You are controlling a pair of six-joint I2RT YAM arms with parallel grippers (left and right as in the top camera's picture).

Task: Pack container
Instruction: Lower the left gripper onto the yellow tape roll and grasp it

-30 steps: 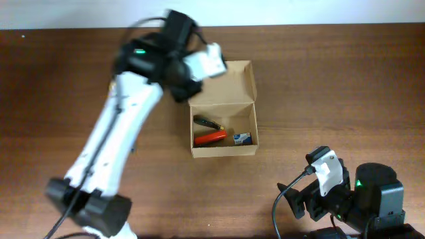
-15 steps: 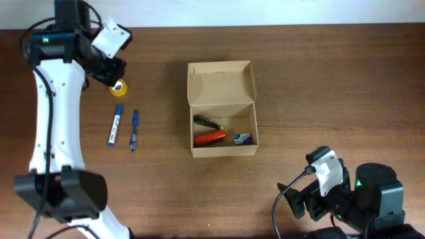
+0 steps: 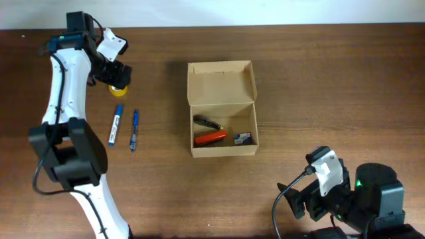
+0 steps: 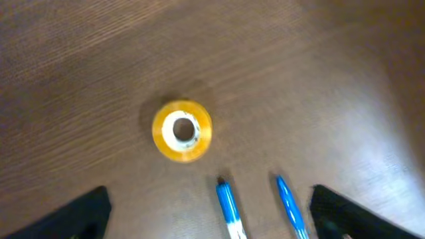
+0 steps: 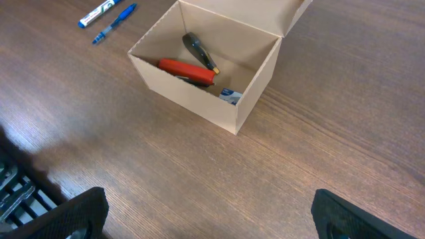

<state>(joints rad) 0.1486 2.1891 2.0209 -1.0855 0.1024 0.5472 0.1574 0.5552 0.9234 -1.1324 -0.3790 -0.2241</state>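
I should keep lowering my left gripper until its open fingers are on both sides of the roll's outer rim [image 4: 160, 131], because the yellow tape roll [image 3: 118, 91] is clear of the marker and pen.
The container [image 3: 221, 83], a tan cardboard box with its flap lid standing open at the back, sits mid-table. Inside lie a red tool [image 3: 210, 137], a dark tool [image 3: 208, 123] and a small blue-and-white item [image 3: 242, 138]. My left gripper [image 3: 118, 72] hovers open at the far left, over a yellow tape roll [image 3: 118, 86]. In the left wrist view the tape roll [image 4: 182, 130] lies ahead of the left gripper [image 4: 211, 216], with nothing between its fingers. My right gripper [image 5: 212, 216] is open and empty, high at the front right, facing the container [image 5: 186, 99].
A blue-and-white marker [image 3: 115, 124] and a blue pen [image 3: 134, 129] lie side by side left of the box, just in front of the tape roll. The right arm's base [image 3: 372, 196] fills the front right corner. The table's back edge runs close behind the left gripper.
My left arm swung from over the box's lid to the far left, above the tape roll, and its gripper opened wide. The right arm has not moved.
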